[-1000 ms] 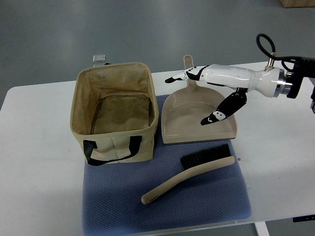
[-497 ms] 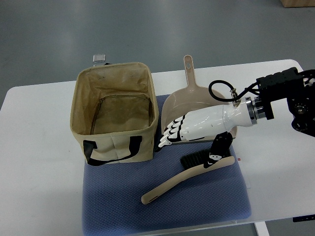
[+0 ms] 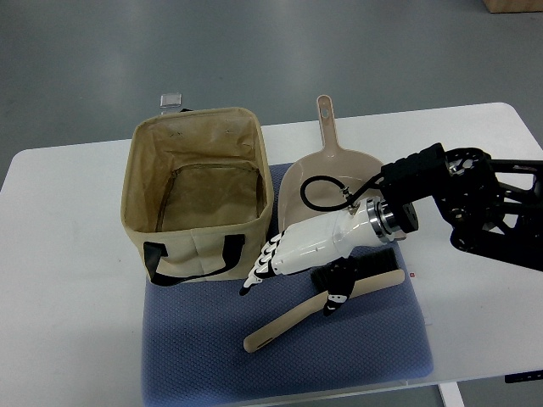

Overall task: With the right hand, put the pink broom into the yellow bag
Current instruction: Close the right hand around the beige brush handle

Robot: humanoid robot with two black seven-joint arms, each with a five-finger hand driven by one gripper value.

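Note:
The handle of the pink broom point(image 3: 293, 319) will stick out above the bag's rim when I lower the broom in, because the broom is longer than the yellow bag's opening point(image 3: 204, 182).
The pink-beige broom point(image 3: 293, 320) lies on the blue mat point(image 3: 195, 356), handle end toward the lower left, black bristles point(image 3: 366, 264) at the right, partly hidden by my arm. My right hand point(image 3: 294, 287) hovers low over the middle of the broom, open. Its fingers point(image 3: 261, 270) stretch out toward the lower left, and the black-tipped thumb point(image 3: 334, 300) rests at or on the handle. The yellow-tan bag point(image 3: 197, 248) stands upright and open-topped at the left, with nothing visible inside it.
A beige dustpan point(image 3: 327, 157) lies behind the hand, handle pointing away. The mat sits on a white table point(image 3: 59, 271), and the bag stands on the mat's far left corner. The right forearm and its cable cross the dustpan's front lip.
My right hand has swung from above the dustpan down and left to the broom. The fingers now reach past the handle and the thumb has come down onto it. The broom has not moved.

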